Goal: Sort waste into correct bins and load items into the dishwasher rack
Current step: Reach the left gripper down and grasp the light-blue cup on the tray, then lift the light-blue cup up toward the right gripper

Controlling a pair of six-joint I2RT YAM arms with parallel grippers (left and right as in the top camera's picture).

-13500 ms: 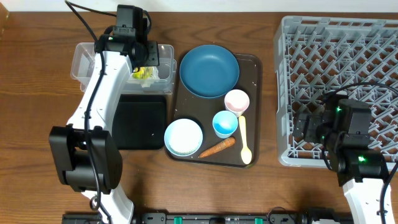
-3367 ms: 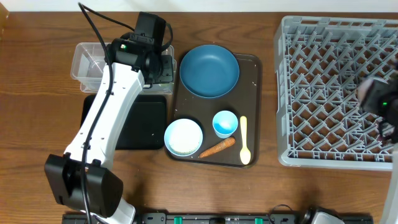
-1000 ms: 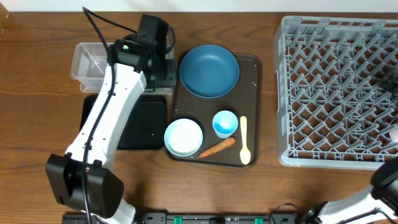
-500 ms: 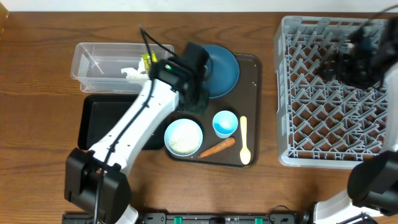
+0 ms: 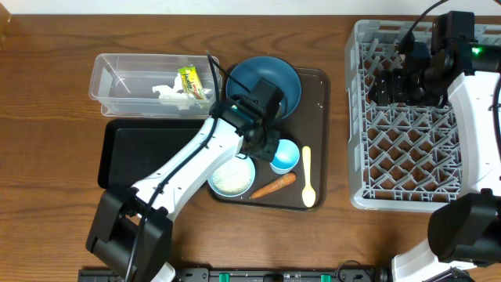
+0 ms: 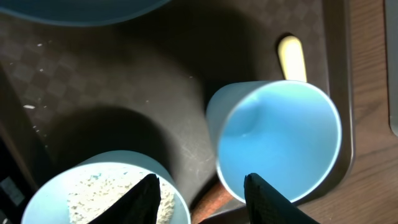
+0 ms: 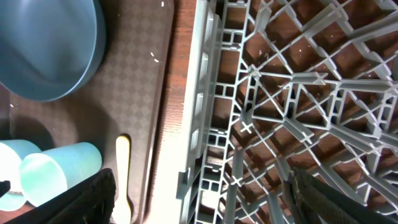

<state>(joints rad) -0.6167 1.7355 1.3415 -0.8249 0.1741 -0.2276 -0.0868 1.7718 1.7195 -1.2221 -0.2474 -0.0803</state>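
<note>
The light blue cup (image 5: 286, 158) by my left gripper stands opposite the grey rack, so that gripper should lift it by its rim (image 6: 219, 163) for my right gripper to take.
My left gripper (image 5: 267, 146) (image 6: 202, 202) hangs open and empty over the brown tray, one finger above the white bowl (image 5: 231, 175) (image 6: 93, 193) of rice, the other above the rim of the light blue cup (image 5: 286, 155) (image 6: 280, 140). An orange carrot stick (image 5: 274, 186) (image 6: 208, 199) shows in the gap. The cream spoon (image 5: 308, 178) (image 7: 123, 168) lies right of the cup. The dark blue dish (image 5: 264, 84) (image 7: 43, 50) sits behind. My right gripper (image 5: 381, 86) (image 7: 211, 205) is wide open over the grey rack's (image 5: 427, 133) (image 7: 280, 93) left edge. Tissue (image 5: 168, 92) and the wrapper (image 5: 190, 81) lie in the clear tub (image 5: 117, 74).
The black tray (image 5: 133, 157) sits in front of the clear tub, left of the dark brown tray (image 5: 313, 102) (image 7: 137, 74). My left arm slants across the black tray's right corner. Bare wood separates the brown tray from the rack.
My left arm swung from the clear tub down over the brown tray, between bowl and cup. My right arm moved from the rack's right side to its far left part.
</note>
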